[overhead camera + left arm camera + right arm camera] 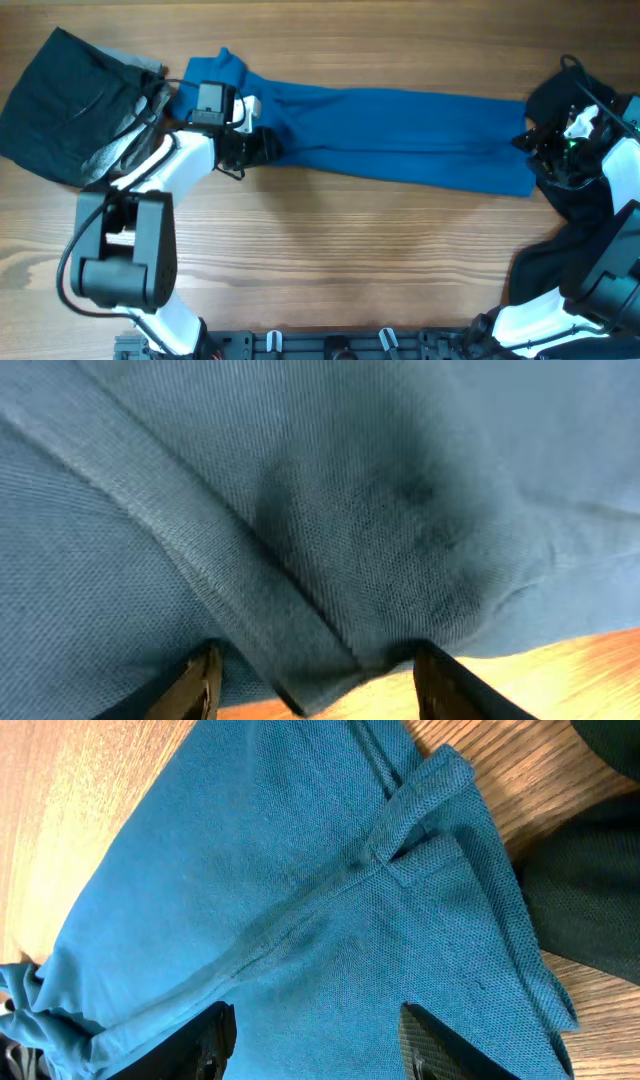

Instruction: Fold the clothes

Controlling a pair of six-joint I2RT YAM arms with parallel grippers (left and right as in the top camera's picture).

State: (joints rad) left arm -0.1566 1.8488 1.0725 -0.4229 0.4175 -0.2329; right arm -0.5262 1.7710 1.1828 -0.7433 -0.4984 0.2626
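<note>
A folded blue edge (308, 680) lies at a slant over the shirt's near edge, so next my left gripper grabs that fabric and pulls it back toward the shirt's far edge (285, 87) first.
The blue polo shirt (400, 135) lies folded into a long band across the back of the table, from the left arm to the right arm. My left gripper (262, 148) is open at the shirt's left end, its fingers (315, 685) astride a folded blue edge (300, 560) just above the wood. My right gripper (530, 140) is open over the shirt's right end; its fingers (315, 1040) hover above the blue fabric (300, 900) near a seam and side vent. A black garment (65, 100) with a grey one (120, 150) lies at the far left.
More black fabric (570, 210) lies at the right edge under the right arm, also showing in the right wrist view (590, 910). Bare wooden table (350, 250) spans the front. The arm bases stand along the front edge.
</note>
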